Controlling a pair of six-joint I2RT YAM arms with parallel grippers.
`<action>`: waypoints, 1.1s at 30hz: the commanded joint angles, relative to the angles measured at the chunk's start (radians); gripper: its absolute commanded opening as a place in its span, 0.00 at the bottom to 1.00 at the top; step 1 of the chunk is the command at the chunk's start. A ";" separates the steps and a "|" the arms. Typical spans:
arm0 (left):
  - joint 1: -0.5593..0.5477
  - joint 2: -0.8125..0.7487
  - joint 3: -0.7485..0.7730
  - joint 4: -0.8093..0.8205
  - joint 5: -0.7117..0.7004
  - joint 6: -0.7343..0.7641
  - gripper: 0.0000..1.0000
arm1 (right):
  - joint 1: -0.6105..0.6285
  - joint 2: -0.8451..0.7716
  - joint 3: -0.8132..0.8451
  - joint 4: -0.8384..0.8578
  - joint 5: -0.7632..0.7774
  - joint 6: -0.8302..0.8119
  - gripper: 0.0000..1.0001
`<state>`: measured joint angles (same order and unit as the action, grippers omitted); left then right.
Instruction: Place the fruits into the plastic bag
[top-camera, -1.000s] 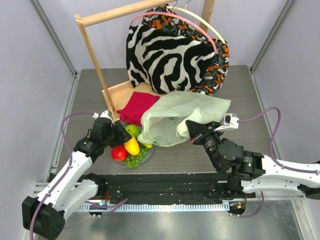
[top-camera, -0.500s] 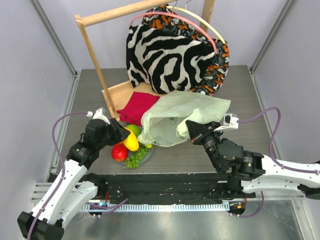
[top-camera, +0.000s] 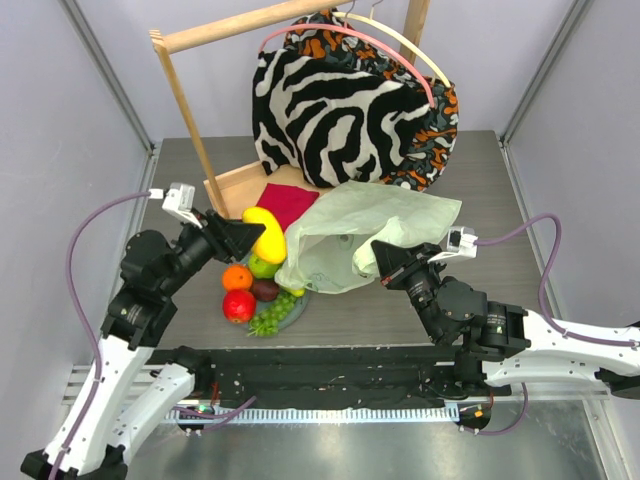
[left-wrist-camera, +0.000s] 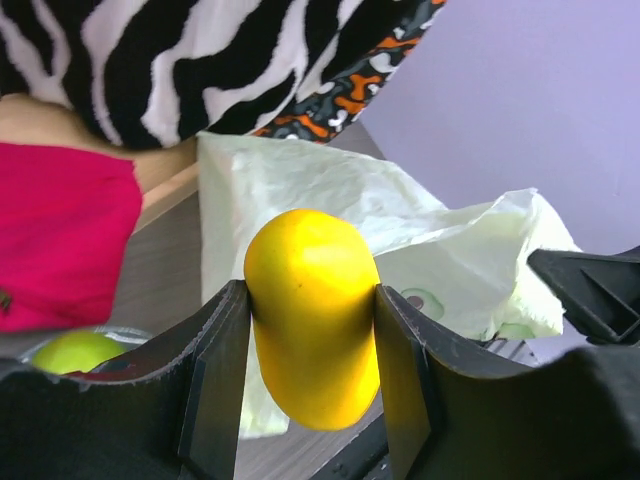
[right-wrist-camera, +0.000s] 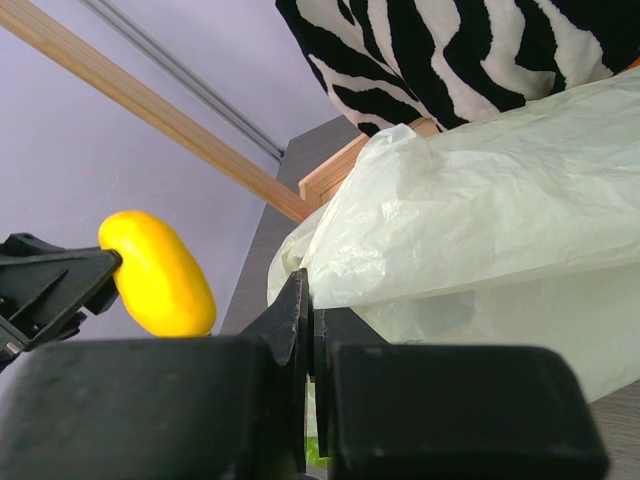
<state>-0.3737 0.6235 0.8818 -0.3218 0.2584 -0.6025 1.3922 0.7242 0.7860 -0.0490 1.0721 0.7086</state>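
Observation:
My left gripper should keep going into the bag and let go of the yellow mango inside, because the plastic bag's opening is wide open toward the mango.
My left gripper is shut on the yellow mango and holds it in the air left of the pale-green plastic bag. In the left wrist view the mango fills the gap between both fingers, with the bag behind it. My right gripper is shut on the bag's edge and holds it up. On the plate lie an orange, a green apple, a red apple, a dark plum and green grapes.
A red cloth lies on a wooden base behind the fruits. A wooden rack carries zebra-striped fabric at the back. The right wrist view also shows the mango at the left.
My left gripper has lifted the yellow mango off the fruit pile and raised it up and back. The orange and plum now show. The right gripper has not moved.

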 joint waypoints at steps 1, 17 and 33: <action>-0.063 0.079 0.017 0.173 0.094 -0.013 0.18 | 0.005 -0.008 0.024 0.043 0.040 -0.004 0.01; -0.444 0.346 -0.023 0.315 -0.171 0.030 0.18 | 0.005 0.001 0.035 0.075 0.051 -0.017 0.01; -0.498 0.626 -0.066 0.688 -0.430 -0.045 0.25 | 0.004 0.024 0.033 0.080 0.029 0.009 0.01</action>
<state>-0.8654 1.1912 0.8276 0.1444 -0.0917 -0.6102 1.3922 0.7406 0.7895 -0.0212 1.0737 0.6914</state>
